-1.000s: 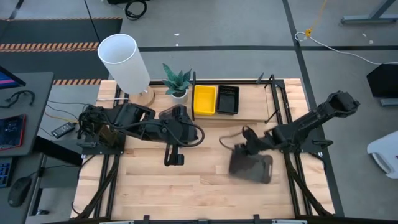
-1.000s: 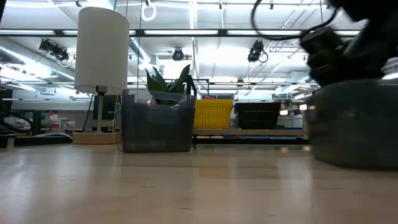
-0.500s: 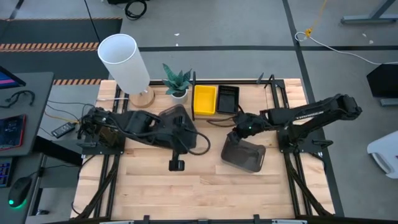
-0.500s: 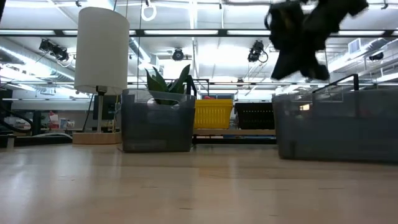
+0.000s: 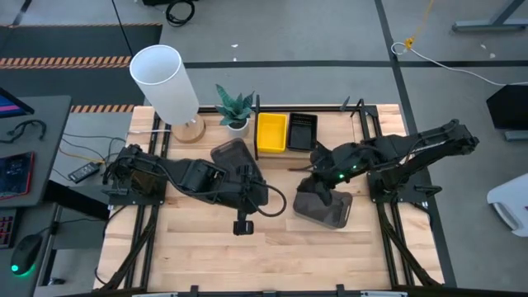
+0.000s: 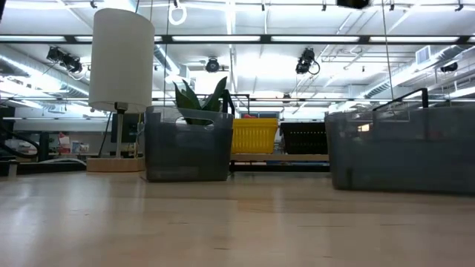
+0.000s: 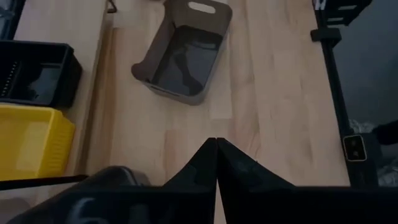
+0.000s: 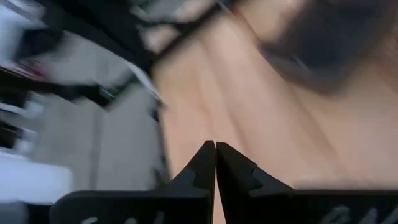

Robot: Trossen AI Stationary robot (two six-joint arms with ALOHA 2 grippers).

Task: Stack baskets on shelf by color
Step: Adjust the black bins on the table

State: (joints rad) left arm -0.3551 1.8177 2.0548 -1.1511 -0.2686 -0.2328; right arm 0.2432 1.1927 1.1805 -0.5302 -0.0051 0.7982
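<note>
The robot's left gripper is reaching past the grey basket [image 5: 231,154] beside the potted plant, so it should come back and pull that basket to the open middle before stacking.
Two smoky grey baskets stand on their bases on the tabletop: one [image 5: 233,158] [image 6: 188,144] partly under my left arm, the other [image 5: 323,206] [image 6: 401,148] [image 7: 186,59] right of centre. A yellow basket [image 5: 271,132] [image 7: 31,146] and a black basket [image 5: 302,130] [image 7: 37,74] sit side by side on the shelf [image 5: 334,148]. My left gripper [image 5: 242,227] [image 7: 216,144] is shut and holds nothing, near the table's middle. My right gripper [image 5: 320,190] [image 8: 215,146], shut and holding nothing, hangs over the far end of the right grey basket. Other baskets are out of view.
A white cylinder lamp [image 5: 165,82] and a small potted plant [image 5: 235,107] stand at the far left, beside the shelf. Black frame rods [image 5: 363,124] rise at the shelf's right end. Bare wood [image 5: 272,247] lies along the near edge.
The right grey basket has moved from the near right toward the table's middle and now stands still on its base. My right gripper was over it, then rose out of the low view. My left gripper has drifted toward the near edge and slightly right.
</note>
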